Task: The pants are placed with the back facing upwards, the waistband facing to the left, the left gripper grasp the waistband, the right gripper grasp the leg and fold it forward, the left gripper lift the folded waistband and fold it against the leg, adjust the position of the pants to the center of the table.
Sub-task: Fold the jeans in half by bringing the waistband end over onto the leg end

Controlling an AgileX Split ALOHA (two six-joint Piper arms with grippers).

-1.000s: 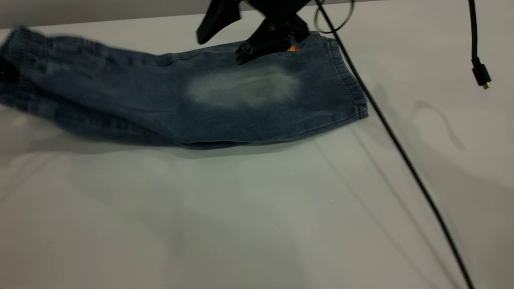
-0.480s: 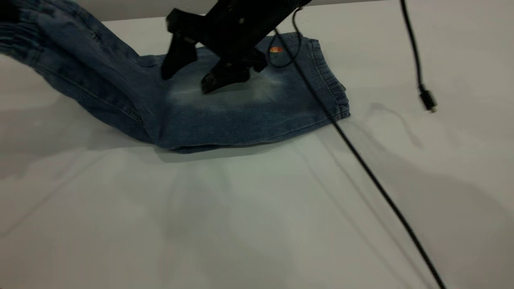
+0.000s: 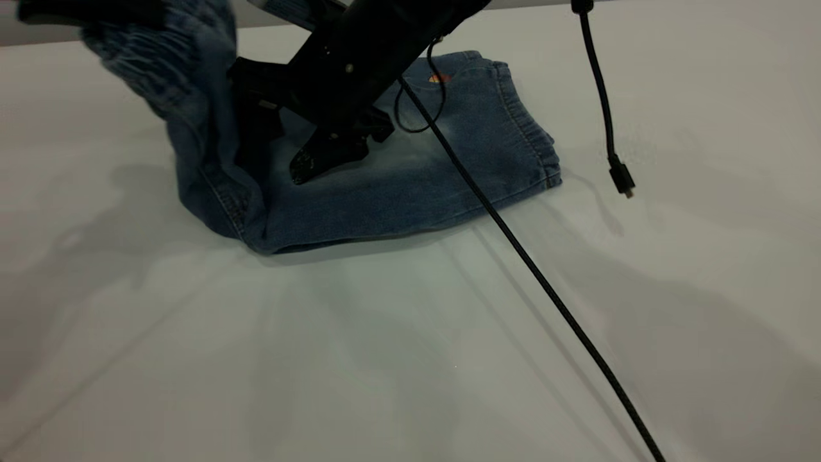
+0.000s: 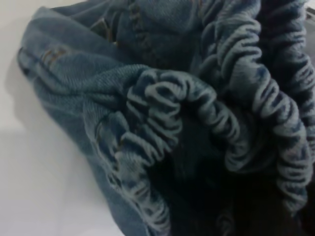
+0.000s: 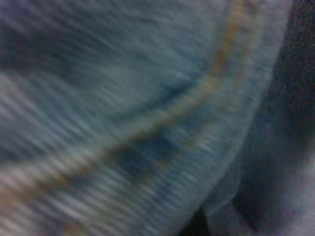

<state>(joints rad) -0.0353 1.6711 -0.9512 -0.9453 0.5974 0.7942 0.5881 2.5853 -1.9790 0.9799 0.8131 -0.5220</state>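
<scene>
My right gripper needs to lift clear before my left gripper brings the waistband to the cuff [image 3: 532, 132], because my right gripper stands on the pants leg [image 3: 283, 201] by its bend and blocks the fold.
The pants [image 3: 410, 186] lie lengthwise on the table [image 3: 385, 359], the elastic leg cuff [image 3: 532, 141] to the right. The leg [image 3: 423, 160] with the pale patch faces up, and a bit of orange print [image 3: 438, 78] peeks out at the far edge. The waistband [image 3: 160, 58] end is raised off the table at the upper left and hangs from my left gripper [image 3: 83, 11]. Its gathered elastic [image 4: 197, 108] fills the left wrist view and hides the jaws. My right gripper [image 3: 292, 144] hangs open above the leg by the bend. Blurred denim with an orange seam [image 5: 187, 108] fills the right wrist view.
A black cable [image 3: 545, 289] runs diagonally from the right arm across the table to the near right corner. A second cable hangs at the right and ends in a plug [image 3: 620, 176]. The table's far edge [image 3: 641, 3] lies just behind the pants.
The waistband end has risen off the table and swung right, so the pants now bend upward. The right gripper has come down and left over the leg toward the bend.
</scene>
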